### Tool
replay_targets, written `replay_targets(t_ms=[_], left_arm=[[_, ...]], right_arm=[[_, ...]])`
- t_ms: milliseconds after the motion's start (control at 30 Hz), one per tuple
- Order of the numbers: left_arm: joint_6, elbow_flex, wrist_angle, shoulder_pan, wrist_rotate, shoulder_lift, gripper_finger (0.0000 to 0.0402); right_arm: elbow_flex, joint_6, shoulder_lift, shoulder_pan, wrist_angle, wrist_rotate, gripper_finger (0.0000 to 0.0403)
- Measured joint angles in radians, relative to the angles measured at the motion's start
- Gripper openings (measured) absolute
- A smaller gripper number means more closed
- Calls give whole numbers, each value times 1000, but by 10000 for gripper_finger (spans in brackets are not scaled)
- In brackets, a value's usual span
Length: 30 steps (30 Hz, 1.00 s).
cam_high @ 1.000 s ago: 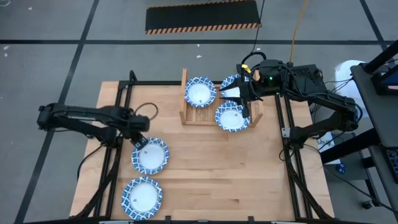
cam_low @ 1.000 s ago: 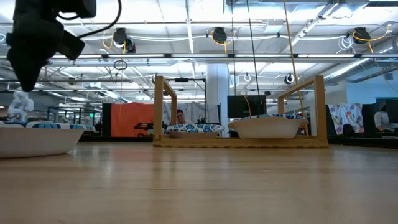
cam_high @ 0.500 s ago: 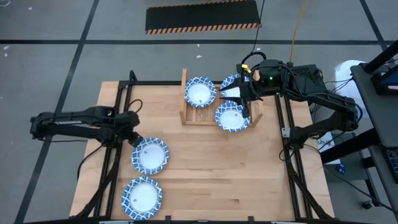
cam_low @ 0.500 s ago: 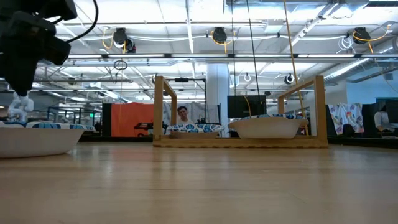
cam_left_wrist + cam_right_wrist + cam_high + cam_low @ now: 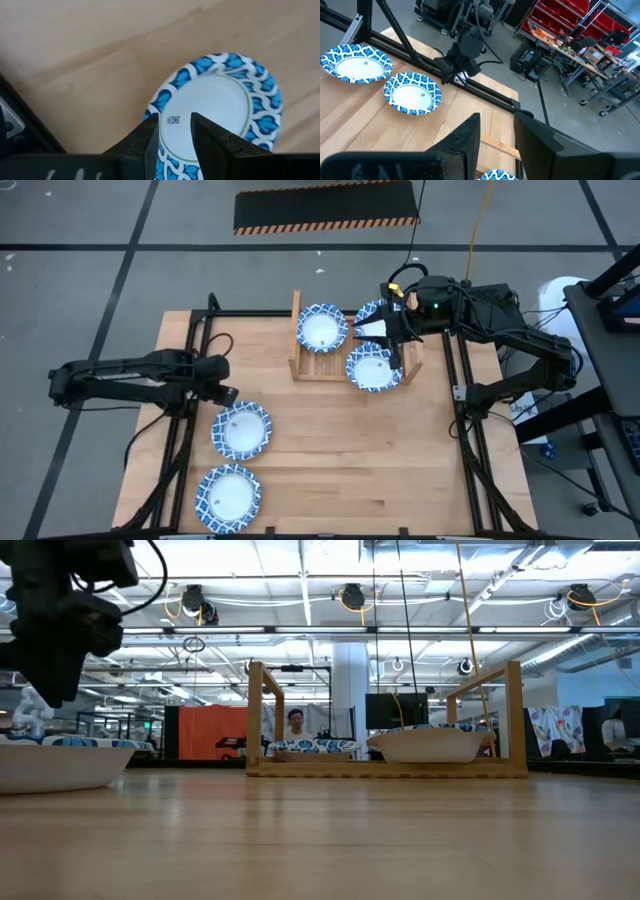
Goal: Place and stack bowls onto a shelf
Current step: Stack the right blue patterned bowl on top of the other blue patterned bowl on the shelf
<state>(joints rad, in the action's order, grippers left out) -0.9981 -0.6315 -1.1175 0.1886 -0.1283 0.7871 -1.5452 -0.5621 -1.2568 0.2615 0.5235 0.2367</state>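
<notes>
The first bowl's far rim [image 5: 230,409] is under my open left gripper and clear of the other bowl. I should keep going down until the fingers are on both sides of that rim [image 5: 161,99].
Two blue-rimmed bowls lie on their bases near the table's left edge: one [image 5: 241,430] [image 5: 50,762] [image 5: 220,115] and another [image 5: 228,495] nearer the near edge. My left gripper [image 5: 226,394] [image 5: 175,120] hangs open just above the far-left rim of the first bowl, apart from it. The wooden shelf [image 5: 300,352] [image 5: 385,768] carries a bowl [image 5: 322,330] and a second bowl [image 5: 372,367] [image 5: 425,745]. A third bowl [image 5: 368,311] is partly hidden under my right gripper [image 5: 362,330] [image 5: 496,122], which is open over the shelf's right half.
Black frame rails [image 5: 190,380] run along the table's left and right sides beside both arms. Bare wood [image 5: 350,450] lies between the shelf and the near edge. A person shows far off behind the shelf [image 5: 294,724] in the low view.
My left gripper has drawn back from over the bowl's middle toward the table's left and far edges, and now hangs over the bowl's rim. The bowl has stayed where it was.
</notes>
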Motion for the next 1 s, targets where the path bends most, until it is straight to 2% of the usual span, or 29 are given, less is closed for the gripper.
replay_targets(t_ms=[100,333,600,1000], left_arm=[[8,0,0,19,-7,47,118],[124,0,1,58,-107,142,118],[234,0,11,116,-134,259,118],[405,0,16,117,-136,402,118]], right_arm=[[0,0,0,0,0,0,114],[0,-3,0,0,0,0,114],[0,-37,0,0,0,0,114],[0,-37,0,0,0,0,114]])
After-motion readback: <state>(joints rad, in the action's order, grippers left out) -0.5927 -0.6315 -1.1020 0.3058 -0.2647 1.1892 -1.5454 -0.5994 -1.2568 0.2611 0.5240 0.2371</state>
